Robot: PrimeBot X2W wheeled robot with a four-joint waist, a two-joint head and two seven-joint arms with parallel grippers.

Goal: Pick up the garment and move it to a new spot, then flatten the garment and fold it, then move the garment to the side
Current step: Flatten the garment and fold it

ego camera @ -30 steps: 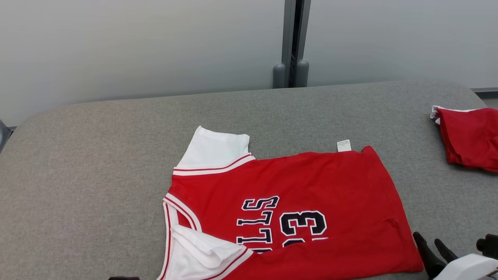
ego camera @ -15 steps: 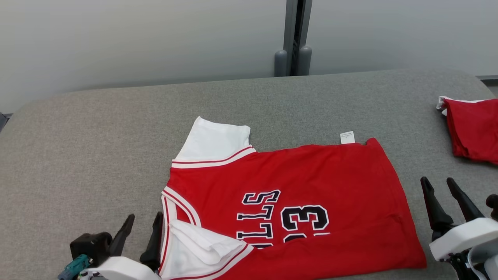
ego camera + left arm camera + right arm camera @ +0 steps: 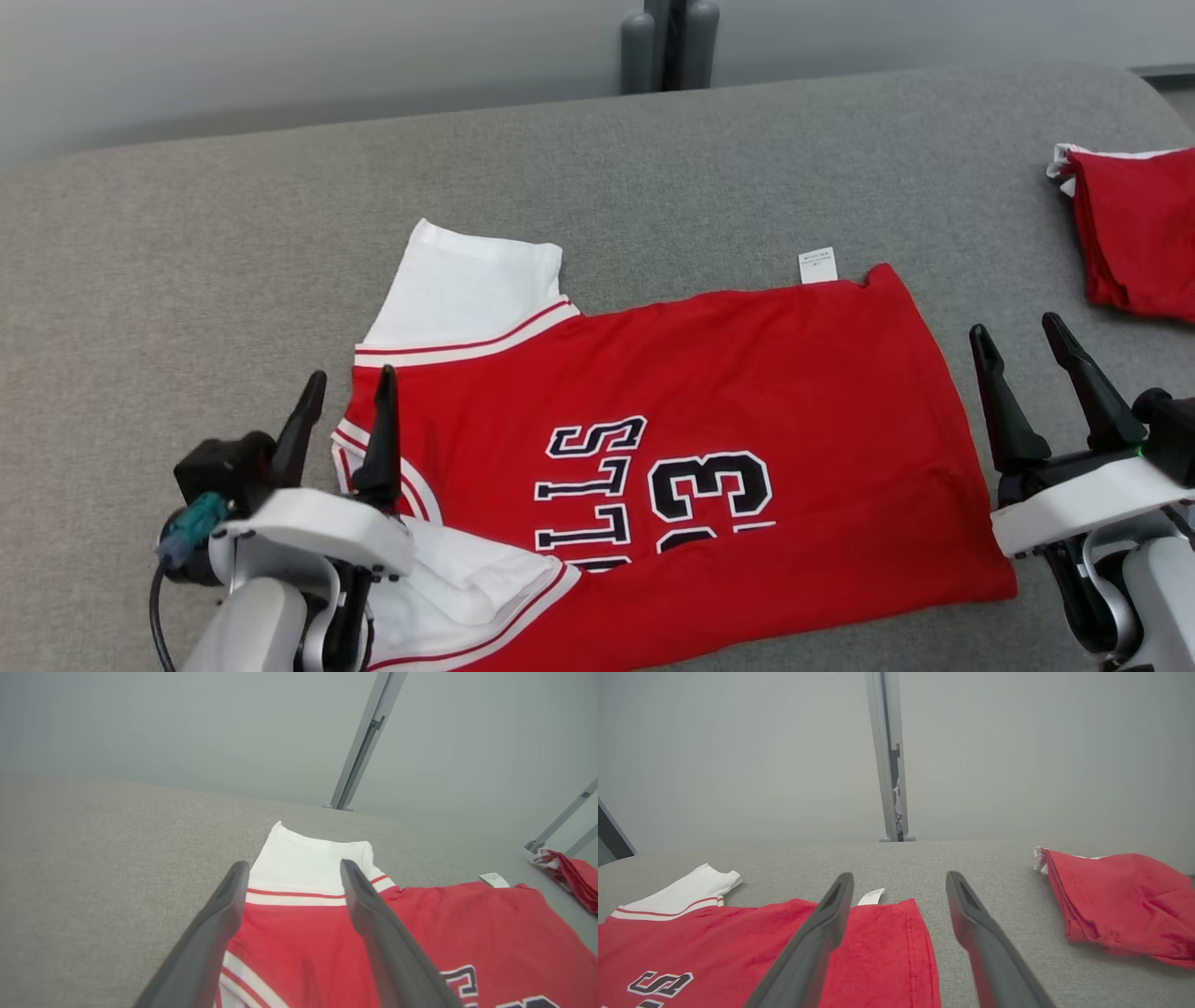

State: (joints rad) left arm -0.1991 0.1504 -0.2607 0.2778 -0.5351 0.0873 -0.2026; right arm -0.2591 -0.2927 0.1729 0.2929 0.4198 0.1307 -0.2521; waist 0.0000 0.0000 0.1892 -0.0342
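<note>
My gripper will bring the far white sleeve [image 3: 465, 282] down across the folded near sleeve when I fold the far sleeve's side of the garment over, because the far sleeve sticks out past the garment's red edge [image 3: 582, 318].
The garment [image 3: 691, 411] is a red jersey with white sleeves, dark lettering and the number 23, spread sideways on the grey padded table [image 3: 187, 243]. Its near sleeve is folded over at the collar end. My left gripper [image 3: 347, 387] stands open above the collar edge, nothing between its fingers. In the left wrist view the far white sleeve [image 3: 313, 863] lies just past that gripper [image 3: 294, 870]. My right gripper [image 3: 1018, 331] is open beside the hem, just right of it. The right wrist view shows the hem corner [image 3: 896, 933] under the right gripper [image 3: 900, 879].
A second red garment [image 3: 1134, 229] lies bunched at the table's right edge, also in the right wrist view [image 3: 1120, 896]. A white label [image 3: 818, 266] sticks out at the jersey's far edge. A grey wall with a vertical post [image 3: 667, 42] stands behind.
Both grippers have come up into view and opened, the left near the collar, the right beside the hem. The head camera has tilted down, shifting the whole picture.
</note>
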